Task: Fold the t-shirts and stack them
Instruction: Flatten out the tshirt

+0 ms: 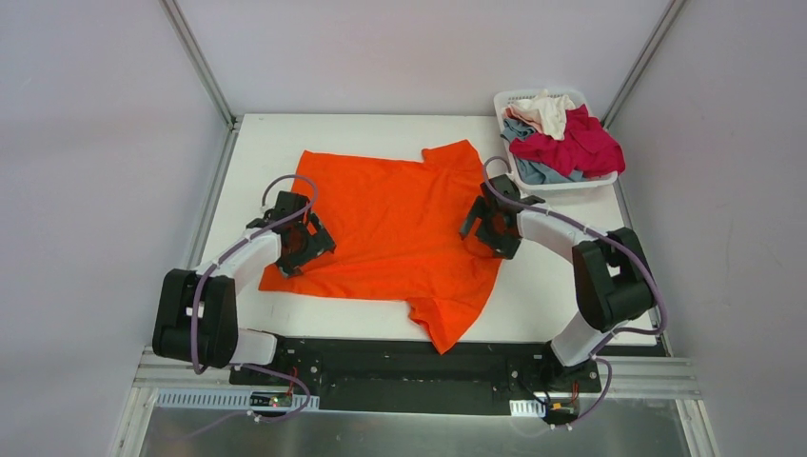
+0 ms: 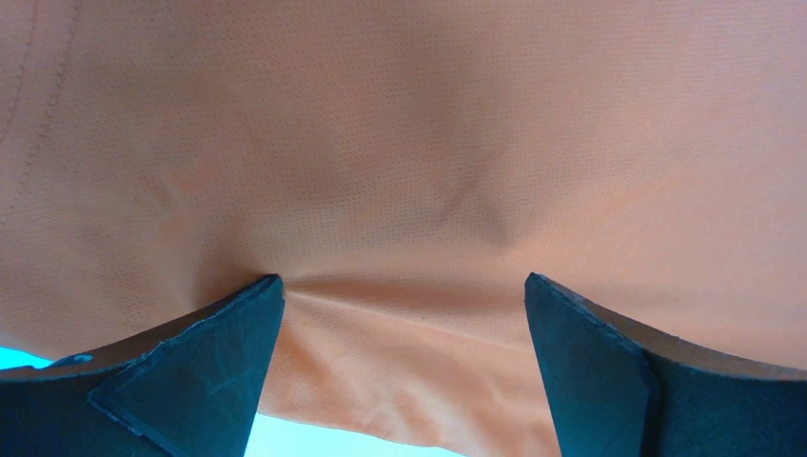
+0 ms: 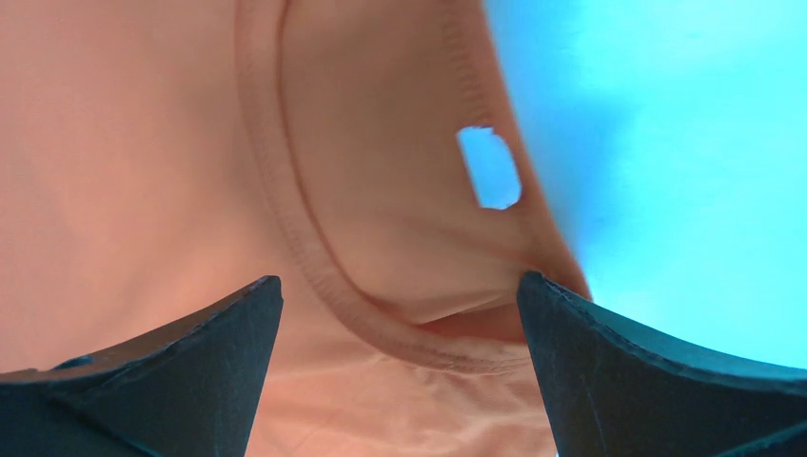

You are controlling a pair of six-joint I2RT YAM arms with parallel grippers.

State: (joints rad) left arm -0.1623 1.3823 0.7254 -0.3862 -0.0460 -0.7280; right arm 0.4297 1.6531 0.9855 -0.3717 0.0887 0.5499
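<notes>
My left gripper should move back to the near hem corner (image 1: 265,286) and pinch it for folding, because its open fingers are on either side of creased cloth inside the hem (image 2: 409,297).
The bright orange t-shirt (image 1: 395,224) lies spread flat in the middle of the white table. My left gripper (image 1: 303,243) is open, its fingers pressed down on the shirt's left edge near the hem; the cloth (image 2: 409,171) fills the left wrist view between the jaws. My right gripper (image 1: 487,228) is open over the shirt's right edge at the neck; the collar band (image 3: 314,267) curves between its jaws. Crimson-magenta (image 1: 571,143), grey-blue (image 1: 535,169) and cream (image 1: 544,109) shirts lie heaped in the basket.
The white slotted basket (image 1: 561,183) stands at the table's back right corner. Bare white table (image 1: 552,276) shows to the right of the orange shirt. Metal frame posts rise at both back corners.
</notes>
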